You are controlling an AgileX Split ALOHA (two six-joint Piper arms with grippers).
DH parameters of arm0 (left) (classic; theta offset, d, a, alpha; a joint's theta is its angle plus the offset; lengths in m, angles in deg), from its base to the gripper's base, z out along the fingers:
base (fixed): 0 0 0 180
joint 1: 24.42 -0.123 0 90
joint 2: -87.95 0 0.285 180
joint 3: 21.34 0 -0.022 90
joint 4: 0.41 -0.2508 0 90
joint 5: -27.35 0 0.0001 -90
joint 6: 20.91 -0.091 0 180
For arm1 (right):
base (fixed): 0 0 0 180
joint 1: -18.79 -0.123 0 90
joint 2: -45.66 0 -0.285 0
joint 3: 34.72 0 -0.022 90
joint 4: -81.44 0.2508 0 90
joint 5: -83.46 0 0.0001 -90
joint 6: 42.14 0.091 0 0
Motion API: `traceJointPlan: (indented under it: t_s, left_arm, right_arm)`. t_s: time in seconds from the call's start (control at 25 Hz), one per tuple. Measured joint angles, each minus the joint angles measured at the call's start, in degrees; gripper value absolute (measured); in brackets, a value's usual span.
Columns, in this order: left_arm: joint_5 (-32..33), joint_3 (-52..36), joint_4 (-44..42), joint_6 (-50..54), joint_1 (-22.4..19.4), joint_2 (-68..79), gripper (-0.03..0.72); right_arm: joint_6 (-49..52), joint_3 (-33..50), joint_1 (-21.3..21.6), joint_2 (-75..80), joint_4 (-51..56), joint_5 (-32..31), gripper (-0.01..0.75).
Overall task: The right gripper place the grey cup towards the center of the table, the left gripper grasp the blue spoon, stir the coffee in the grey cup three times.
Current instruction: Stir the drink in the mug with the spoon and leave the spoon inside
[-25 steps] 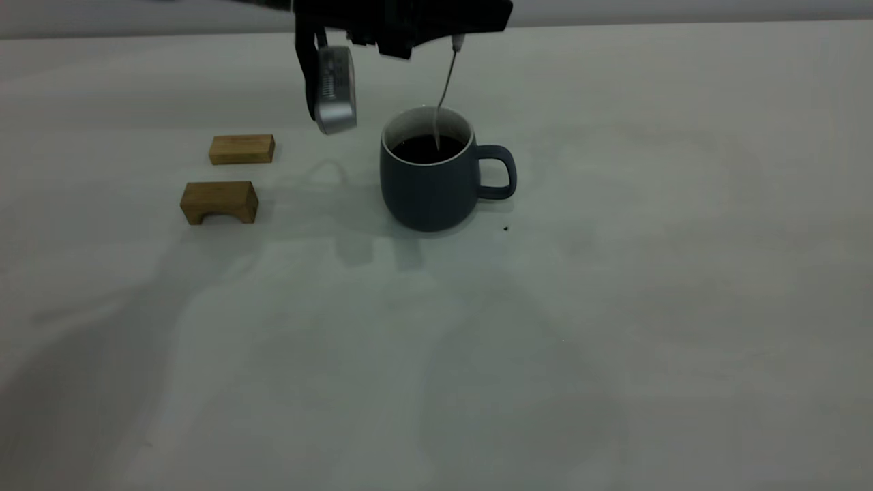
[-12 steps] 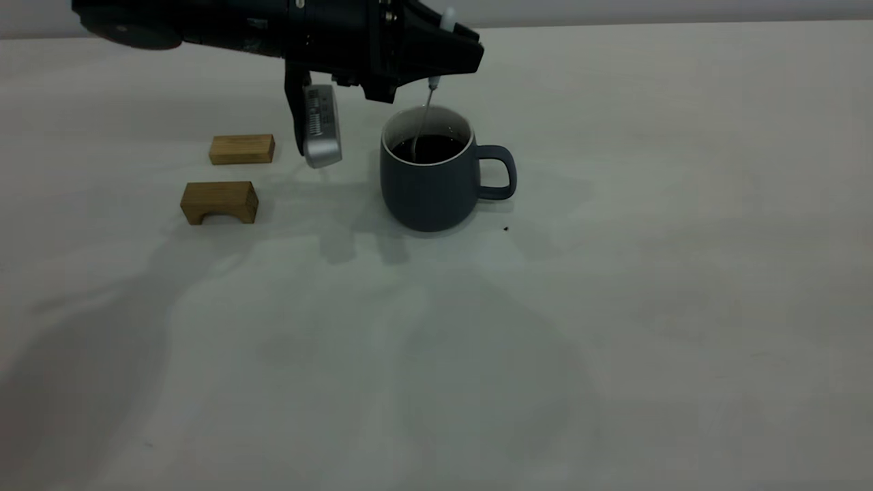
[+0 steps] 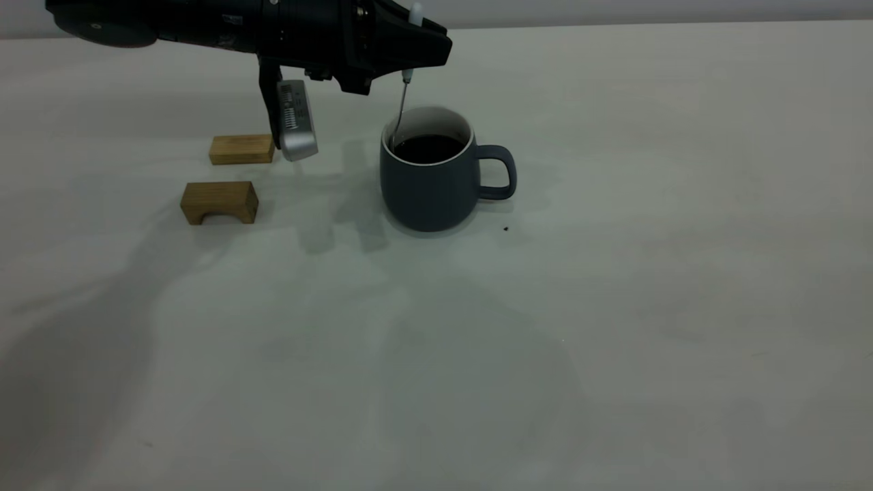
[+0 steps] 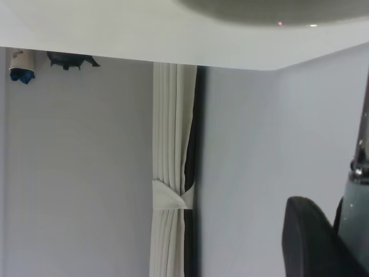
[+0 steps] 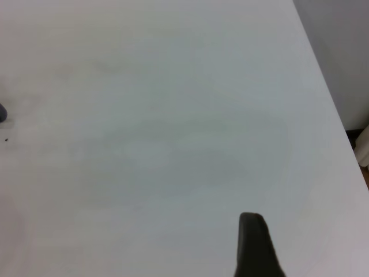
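Note:
My left gripper has the blue spoon's metal neck at the grey cup's inside (image 3: 395, 136), so next I sweep the spoon across the coffee (image 3: 434, 150) toward the cup's handle.
The grey cup (image 3: 426, 187) stands upright on the table (image 3: 614, 307), its handle to the right, with dark coffee (image 3: 430, 147) inside. My left gripper (image 3: 421, 49) hangs above the cup's left rim, shut on the spoon (image 3: 404, 92). The pale handle sticks up above the claw. The metal neck slants down into the cup by its left inner wall, and the bowl is hidden there. In the left wrist view a black finger (image 4: 308, 242) sits beside the spoon's handle (image 4: 358, 225). The right gripper (image 5: 253, 242) is over bare table, out of the exterior view.
Two tan wooden blocks lie left of the cup, a flat one (image 3: 241, 149) and an arched one (image 3: 219, 202). The left arm's silver camera module (image 3: 294, 121) hangs just beside the flat block. A tiny dark speck (image 3: 505, 228) lies near the cup's base.
The left arm has come down and swung left. The spoon went from the middle of the coffee to the cup's left inner wall. The cup has not moved.

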Motion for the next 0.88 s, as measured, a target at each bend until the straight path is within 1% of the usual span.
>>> traceJointPlan:
  t_s: [0.24,0.4,0.64,0.8,0.88]
  left_arm:
    - [0.04,0.47,0.1,-0.05,0.07,2.93,0.132]
    - [-0.02,2.98,0.1,-0.13,0.48,4.08,0.132]
    - [-0.09,7.0,0.22,-0.18,3.12,6.48,0.132]
    - [0.52,7.27,0.16,-0.18,5.56,7.37,0.132]
    - [1.86,7.27,0.12,-0.18,5.89,7.37,0.132]
  right_arm:
    - [0.0,0.0,0.0,0.0,0.0,0.0,0.511]
    - [0.0,0.0,0.0,0.0,0.0,0.0,0.511]
    - [0.0,0.0,0.0,0.0,0.0,0.0,0.511]
    - [0.0,0.0,0.0,0.0,0.0,0.0,0.511]
    - [0.0,0.0,0.0,0.0,0.0,0.0,0.511]
